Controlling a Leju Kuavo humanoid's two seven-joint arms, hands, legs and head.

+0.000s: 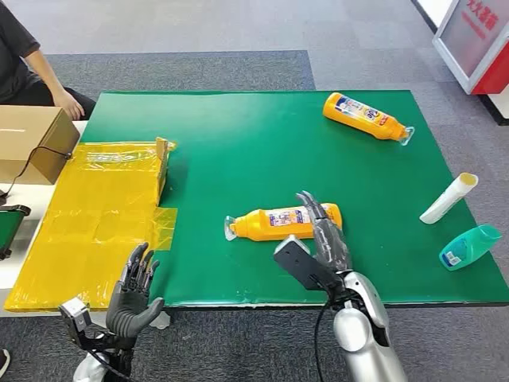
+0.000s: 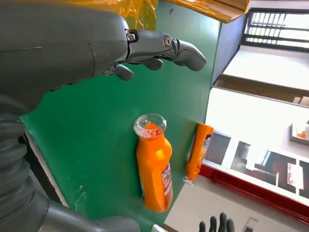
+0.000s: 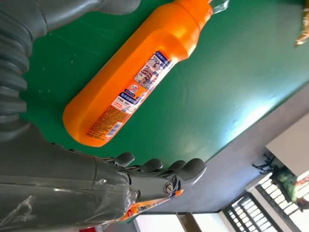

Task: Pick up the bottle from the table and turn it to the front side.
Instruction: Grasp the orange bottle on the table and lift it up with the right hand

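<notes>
My gripper will show a hidden blue and white front label when it turns the orange bottle [image 1: 261, 226] over, because the small-print label [image 1: 288, 217] faces up.
An orange bottle [image 1: 282, 221] [image 3: 134, 82] lies on its side on the green table [image 1: 252, 143], its clear cap pointing toward the yellow sheet and its label with small print facing up. My right hand [image 1: 321, 231] [image 3: 73, 183] hovers over the bottle's base end with its fingers [image 3: 164, 171] spread, and the bottle lies between thumb and fingers, ungripped. My left hand [image 1: 135, 290] [image 2: 91, 48] is held open and empty at the table's front edge, well to the left of the bottle [image 2: 155, 169].
A second orange bottle [image 1: 366, 117] [image 2: 198, 150] lies at the far right. A white tube [image 1: 448, 197] and a teal bottle [image 1: 469, 245] lie by the right edge. Yellow plastic sheet [image 1: 96, 215] covers the left side, with a cardboard box [image 1: 33, 139] and a seated person [image 1: 36, 72] beyond.
</notes>
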